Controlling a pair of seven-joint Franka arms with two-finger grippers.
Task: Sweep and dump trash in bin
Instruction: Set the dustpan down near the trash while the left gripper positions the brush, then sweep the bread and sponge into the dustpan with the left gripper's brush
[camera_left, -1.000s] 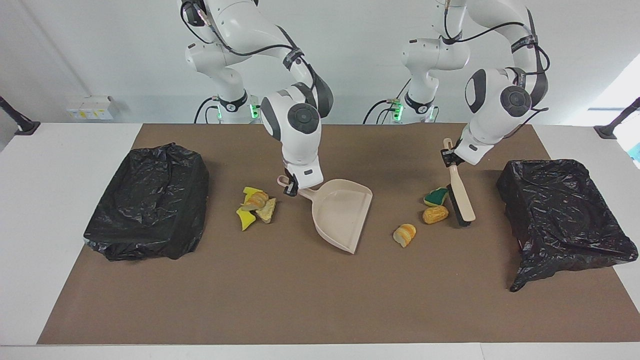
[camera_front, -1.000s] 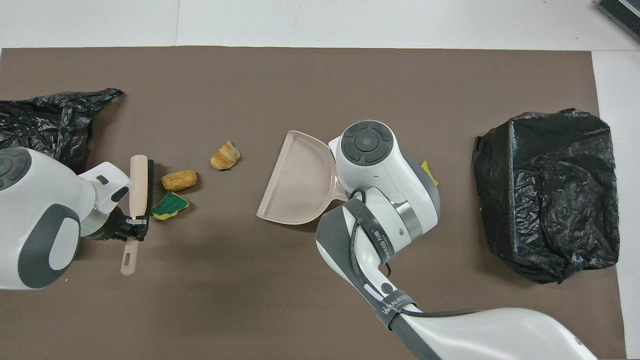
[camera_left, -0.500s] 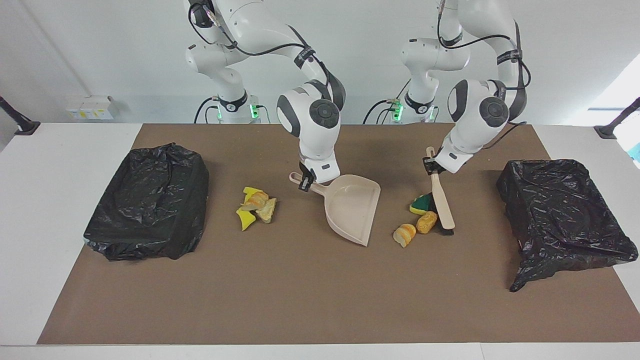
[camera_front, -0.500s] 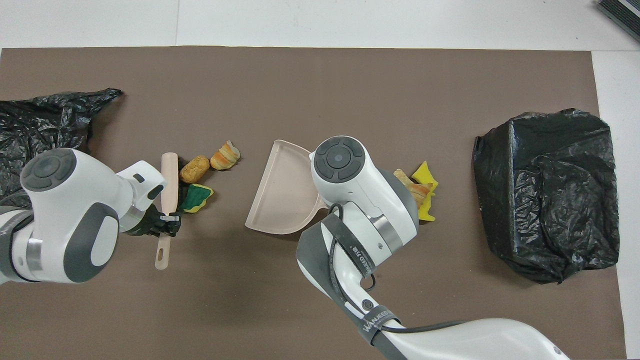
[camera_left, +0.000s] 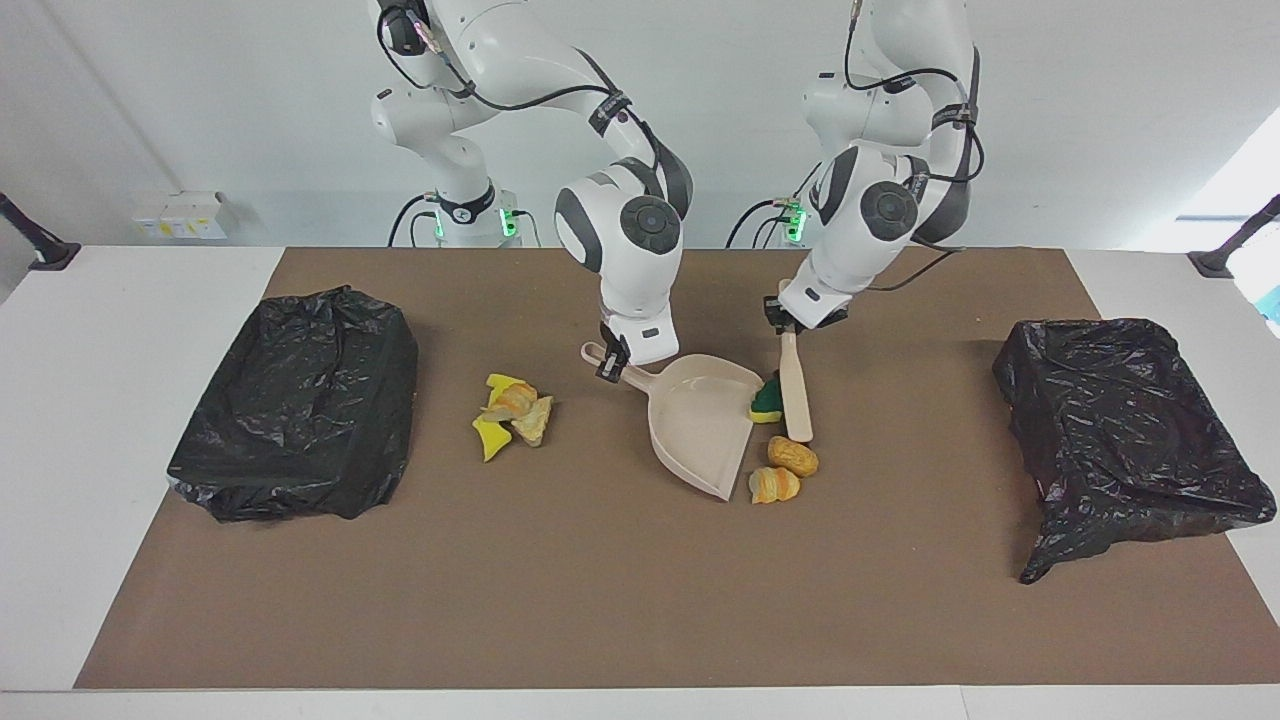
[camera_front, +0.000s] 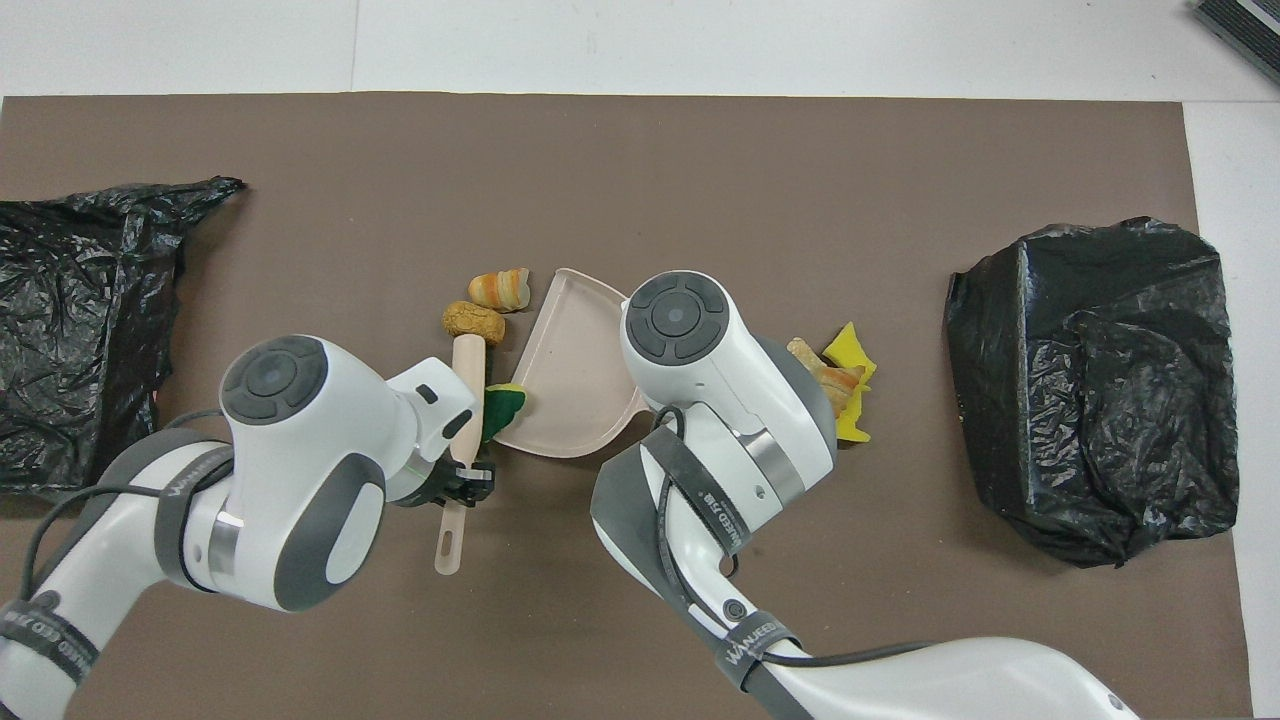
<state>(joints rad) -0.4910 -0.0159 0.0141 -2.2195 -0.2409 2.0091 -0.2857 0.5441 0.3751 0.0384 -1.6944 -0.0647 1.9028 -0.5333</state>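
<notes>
The bread lumps (camera_left: 792, 456) are beyond the tip of the brush head, so the robot's left gripper should move the brush farther outward and place it behind the lumps, on the side away from the dustpan, before it sweeps them in.
My right gripper (camera_left: 607, 362) is shut on the handle of the beige dustpan (camera_left: 700, 425), which rests on the brown mat with its mouth toward the left arm's end. My left gripper (camera_left: 783, 322) is shut on the beige brush (camera_left: 796, 392), whose head stands at the pan's mouth. A green-faced yellow sponge piece (camera_left: 767, 402) lies at the pan's lip against the brush. Two bread-like lumps (camera_left: 793, 456) (camera_left: 773, 485) lie just outside the pan's corner, farther from the robots. More trash, yellow scraps and bread lumps (camera_left: 512, 410), sits beside the pan's handle toward the right arm's end.
Two bins lined with black bags stand on the mat, one (camera_left: 300, 400) at the right arm's end and one (camera_left: 1130, 430) at the left arm's end. In the overhead view the right arm's wrist (camera_front: 700, 340) covers the pan's handle.
The left gripper has swept the brush toward the dustpan, pushing the sponge piece and both bread lumps up to its mouth. The right gripper shifted the pan slightly toward the left arm's end.
</notes>
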